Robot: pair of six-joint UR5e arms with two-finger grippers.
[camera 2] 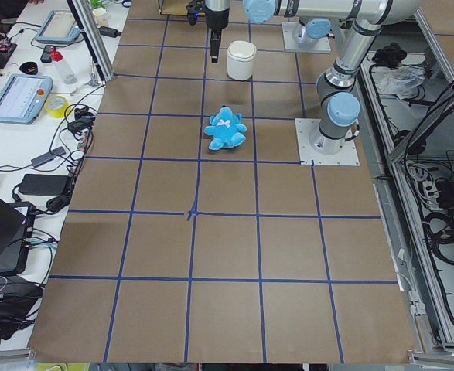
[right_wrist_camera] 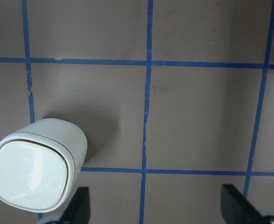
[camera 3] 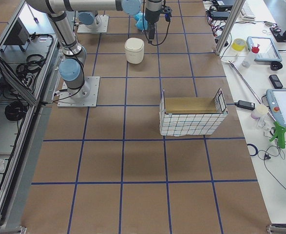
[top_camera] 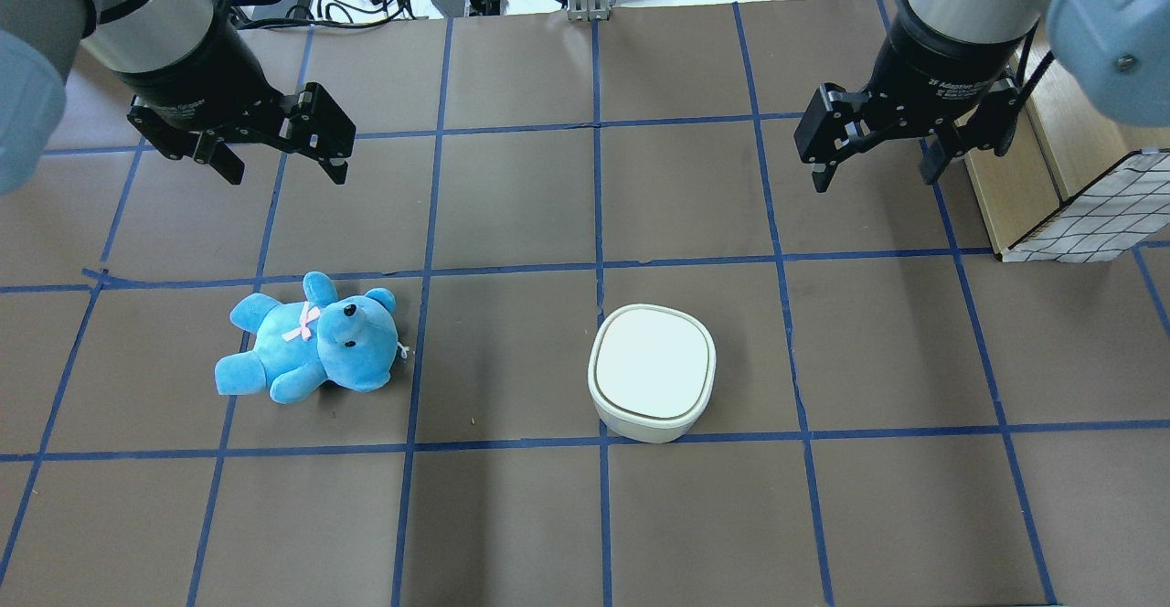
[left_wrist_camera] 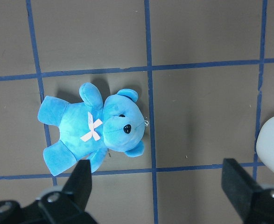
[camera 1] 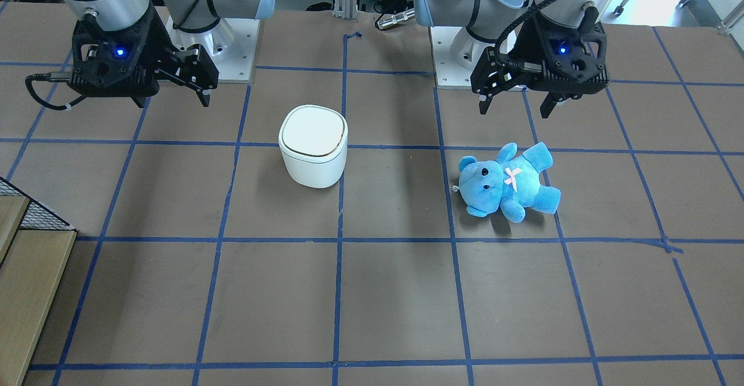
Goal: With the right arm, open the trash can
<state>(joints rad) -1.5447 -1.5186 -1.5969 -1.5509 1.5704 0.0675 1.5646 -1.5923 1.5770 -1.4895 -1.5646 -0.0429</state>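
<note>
The flush, flat lid point(camera 1: 314, 131) has a thin seam point(camera 1: 314, 156) all around it. The lid will swing up and stay upright when I push on its edge.
The white trash can point(top_camera: 651, 374) stands upright near the table's middle with its flat lid shut; it also shows in the front view point(camera 1: 313, 147) and at the lower left of the right wrist view point(right_wrist_camera: 36, 170). My right gripper point(top_camera: 873, 177) hangs open and empty above the table, apart from the can, further out from the robot and to its right; it is on the front view's left point(camera 1: 173, 102). My left gripper point(top_camera: 285, 175) is open and empty, above the table near a blue teddy bear point(top_camera: 311, 337).
The teddy bear point(camera 1: 505, 182) lies on its back on the robot's left side. A wire-sided wooden basket point(top_camera: 1079, 214) stands at the table's right edge, close to the right arm. Blue tape lines grid the brown table point(top_camera: 512, 516).
</note>
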